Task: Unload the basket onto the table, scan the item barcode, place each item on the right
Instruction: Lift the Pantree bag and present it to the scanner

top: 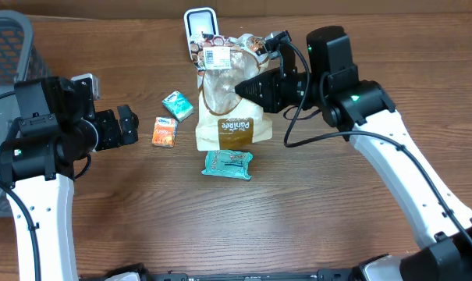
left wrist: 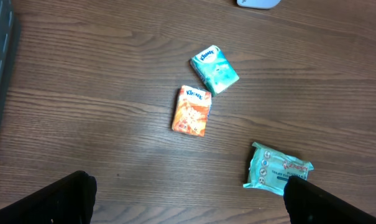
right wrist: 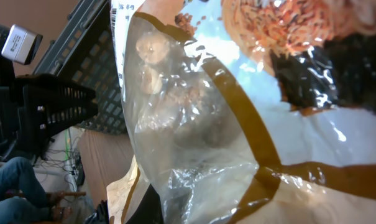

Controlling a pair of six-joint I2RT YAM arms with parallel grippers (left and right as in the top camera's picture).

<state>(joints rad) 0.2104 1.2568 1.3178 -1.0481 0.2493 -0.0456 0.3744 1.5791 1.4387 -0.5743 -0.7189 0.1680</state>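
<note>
The bag's white barcode label [top: 218, 58] points up, away from the scanner, so I should turn the bag with my right gripper until the label faces the scanner's glass [top: 201, 23].
The item is a cream and brown bread bag [top: 228, 117] with a clear window. It hangs lifted, its lower end well above the table. A white barcode label [top: 214, 56] sits near its top, close to the white scanner [top: 200, 22] at the table's far edge. My right gripper [top: 248, 87] is shut on the bag's clear film from the right. The bag [right wrist: 225, 124] fills most of the right wrist view, where only one dark finger [right wrist: 165, 202] shows behind the film. My left gripper [top: 133, 125] is open at the left and holds nothing; its point in the left wrist view is [left wrist: 191, 208].
An orange tissue pack [top: 165, 131], a teal tissue pack [top: 177, 104] and a teal wipes pack [top: 228, 165] lie on the wooden table between the arms. A grey mesh basket [top: 5, 47] stands at the left edge. The wipes pack [left wrist: 278, 173] lies in front of the bread bag.
</note>
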